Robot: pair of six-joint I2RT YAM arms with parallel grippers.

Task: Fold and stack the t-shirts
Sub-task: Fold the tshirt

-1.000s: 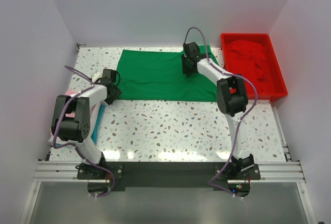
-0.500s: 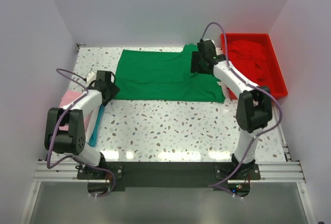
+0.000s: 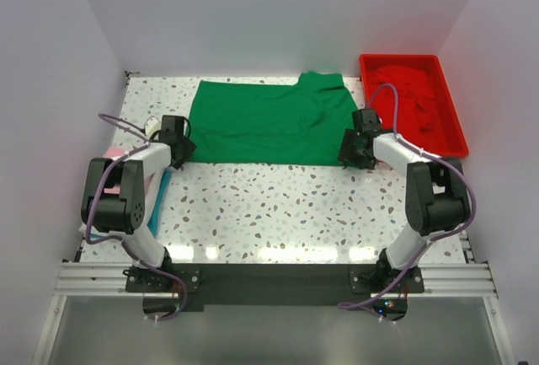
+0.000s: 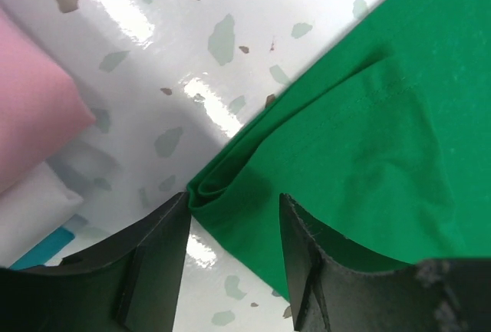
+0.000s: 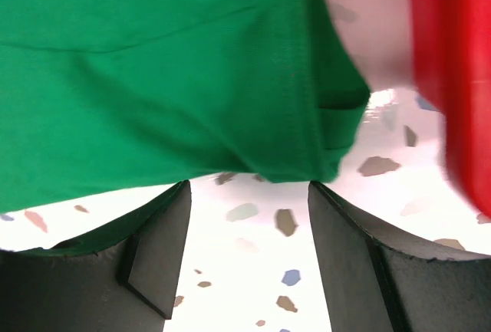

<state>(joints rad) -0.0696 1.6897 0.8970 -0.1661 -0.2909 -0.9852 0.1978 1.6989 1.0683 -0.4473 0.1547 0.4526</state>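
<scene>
The green t-shirt's corner (image 5: pixel 328 169) is in front of my right gripper's open fingers, so my right gripper should move toward the red tray and pinch that corner (image 5: pixel 339 136) before it pulls.
The bright green t-shirt (image 3: pixel 269 125) lies spread flat at the back middle of the table. My left gripper (image 3: pixel 179 147) is open at its near-left corner. In the left wrist view the folded corner of the green shirt (image 4: pixel 230 194) sits between the open fingers (image 4: pixel 153 263). My right gripper (image 3: pixel 352 147) is open at the near-right corner, where the shirt's edge (image 5: pixel 291 156) lies just ahead of the fingertips. The pink t-shirt (image 4: pixel 31 117) lies at the left, mostly hidden under my left arm. The red t-shirt (image 3: pixel 413 99) lies crumpled in the tray.
The rigid red plastic tray (image 3: pixel 455 150) stands at the back right, close to my right gripper, and its wall (image 5: pixel 453 79) shows in the right wrist view. A teal strip (image 3: pixel 158 201) and white cloth lie beside the pink shirt. White walls enclose the table.
My right gripper has moved from the shirt's back-right part to its near-right corner, and the shirt's right side lies about where it was. My left gripper has barely shifted.
</scene>
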